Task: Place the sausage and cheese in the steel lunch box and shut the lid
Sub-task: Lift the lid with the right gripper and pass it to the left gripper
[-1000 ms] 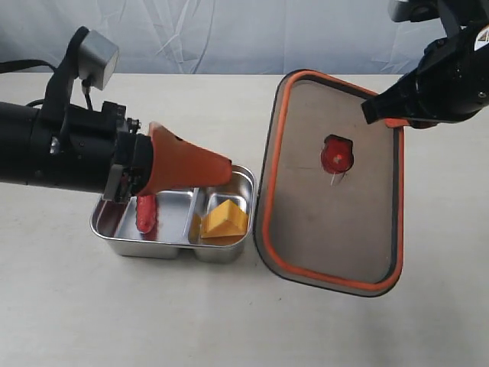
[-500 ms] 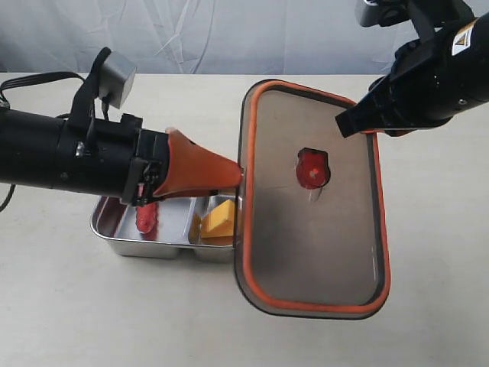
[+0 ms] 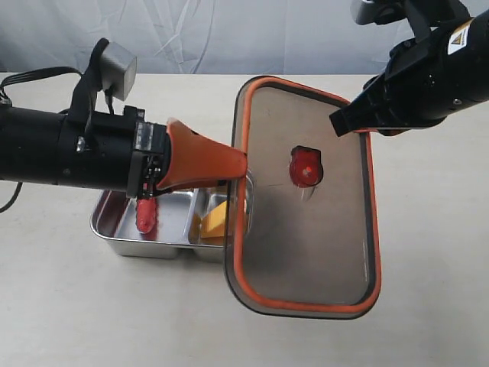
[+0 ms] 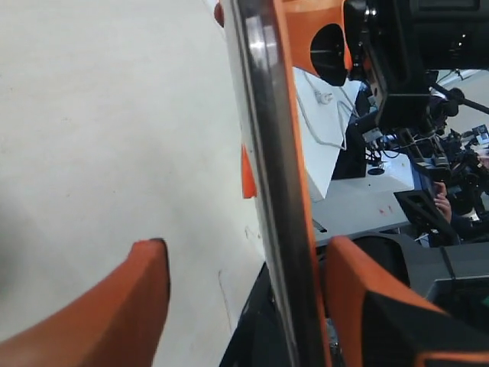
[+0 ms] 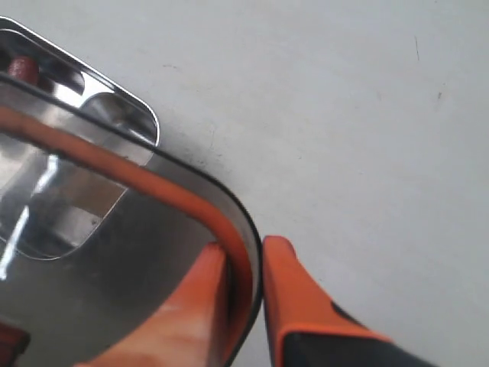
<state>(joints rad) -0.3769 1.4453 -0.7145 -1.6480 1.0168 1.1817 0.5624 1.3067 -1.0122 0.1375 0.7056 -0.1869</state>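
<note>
The lid is tilted, held in my right gripper by its far corner (image 3: pixel 365 131), so my left gripper should take over at the lid's edge (image 3: pixel 238 206) near the box and turn the lid flat.
The steel lunch box (image 3: pixel 107 229) sits on the table with the sausage (image 3: pixel 145 215) in its larger compartment and the cheese (image 3: pixel 216 222) in the smaller one. The cheese is partly covered by the lid (image 3: pixel 306 237). That lid hangs tilted above the box's right end, orange seal rim and valve tab facing the camera. My right gripper (image 3: pixel 353 126) (image 5: pixel 246 256) is shut on the lid's (image 5: pixel 114 260) far corner rim. My left gripper (image 3: pixel 238 167) (image 4: pixel 244 267) is open and straddles the lid's left edge (image 4: pixel 276 191), which lies close to one finger (image 4: pixel 367 306).
The beige table (image 3: pixel 76 306) stretches around the box, with a white cloth backdrop (image 3: pixel 229 30) behind it. The left arm's black body (image 3: pixel 61 149) lies over the box's left end. Through the lid, the right wrist view shows the box's corner (image 5: pixel 149 115).
The right gripper has carried the lid left, so it now overlaps the box's right end. The left gripper has moved right, and the lid's edge now sits between its fingers.
</note>
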